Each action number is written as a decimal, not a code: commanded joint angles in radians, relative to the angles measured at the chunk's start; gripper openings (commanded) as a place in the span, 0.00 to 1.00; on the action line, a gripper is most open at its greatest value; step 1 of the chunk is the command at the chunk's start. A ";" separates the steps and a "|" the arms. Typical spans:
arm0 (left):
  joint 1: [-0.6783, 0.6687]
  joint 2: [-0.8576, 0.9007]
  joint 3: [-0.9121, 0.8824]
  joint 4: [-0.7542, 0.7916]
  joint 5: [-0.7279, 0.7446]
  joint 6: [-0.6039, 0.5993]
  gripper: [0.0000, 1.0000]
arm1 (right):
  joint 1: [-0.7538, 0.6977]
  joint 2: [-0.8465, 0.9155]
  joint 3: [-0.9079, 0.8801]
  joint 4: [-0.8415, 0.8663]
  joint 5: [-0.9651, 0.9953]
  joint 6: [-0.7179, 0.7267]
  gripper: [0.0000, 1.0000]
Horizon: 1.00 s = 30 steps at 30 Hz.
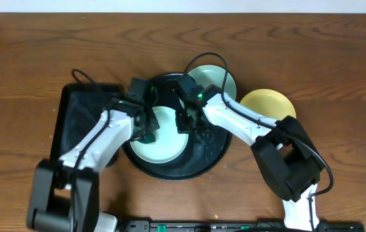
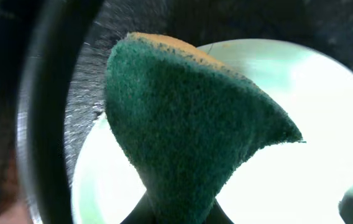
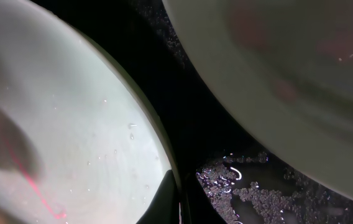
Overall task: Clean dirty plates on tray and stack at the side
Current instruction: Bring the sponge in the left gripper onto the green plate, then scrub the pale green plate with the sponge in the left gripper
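Observation:
My left gripper has the sponge near the plate's edge, and a reddish smear point(image 3: 28, 178) lies toward my right gripper. I should scrub back across the plate point(image 1: 165, 145) with my left gripper.
A pale mint-blue plate point(image 1: 163, 143) lies in the round black tray point(image 1: 210, 154). My left gripper point(image 1: 148, 127) is shut on a green scouring sponge point(image 2: 189, 137) and presses it on the left part of this plate point(image 2: 325, 124). My right gripper point(image 1: 186, 120) is shut on the plate's right rim point(image 3: 173, 199). In the right wrist view the plate point(image 3: 71, 112) is wet and has a reddish smear. A second mint-blue plate point(image 1: 216, 80) rests on the tray's back right rim and has faint reddish spots point(image 3: 288, 74). A pale yellow plate point(image 1: 268, 104) lies on the table to the right of the tray.
A rectangular black tray point(image 1: 73, 116) lies left of the round tray, under my left arm. The round tray's floor is wet and foamy point(image 3: 257, 186). Its raised rim point(image 2: 46, 124) is close to the left of the sponge.

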<state>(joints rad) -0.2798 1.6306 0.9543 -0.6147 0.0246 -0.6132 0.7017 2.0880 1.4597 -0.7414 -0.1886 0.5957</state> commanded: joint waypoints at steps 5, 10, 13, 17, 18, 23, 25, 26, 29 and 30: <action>-0.001 0.153 -0.008 0.023 0.203 0.043 0.07 | -0.003 0.023 0.011 0.001 0.019 0.020 0.01; -0.001 0.157 -0.008 0.047 0.468 0.303 0.08 | -0.004 0.023 0.011 0.001 0.019 0.017 0.01; 0.000 0.157 -0.008 0.053 0.474 0.383 0.07 | -0.004 0.023 0.011 0.002 0.019 0.017 0.01; 0.002 0.158 -0.008 0.019 0.168 0.140 0.08 | -0.004 0.023 0.011 0.002 0.019 0.017 0.01; 0.002 0.158 -0.008 -0.007 0.078 0.049 0.07 | -0.005 0.023 0.011 0.002 0.019 0.017 0.01; 0.002 0.158 -0.008 -0.114 -0.119 -0.215 0.07 | -0.005 0.023 0.011 0.001 0.019 0.012 0.01; 0.000 0.158 -0.008 -0.131 -0.112 -0.256 0.07 | -0.005 0.023 0.011 0.001 0.019 0.013 0.01; -0.002 0.158 -0.008 -0.132 -0.105 -0.256 0.07 | -0.005 0.023 0.011 0.001 0.019 0.013 0.01; -0.008 0.157 -0.008 -0.119 -0.015 -0.153 0.08 | -0.005 0.023 0.011 0.002 0.019 0.013 0.01; -0.008 0.157 -0.008 -0.096 0.039 -0.072 0.07 | -0.006 0.023 0.011 0.001 0.019 0.013 0.01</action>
<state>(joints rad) -0.2920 1.7493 0.9775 -0.7280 0.0460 -0.7696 0.7017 2.0918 1.4597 -0.7406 -0.1867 0.5957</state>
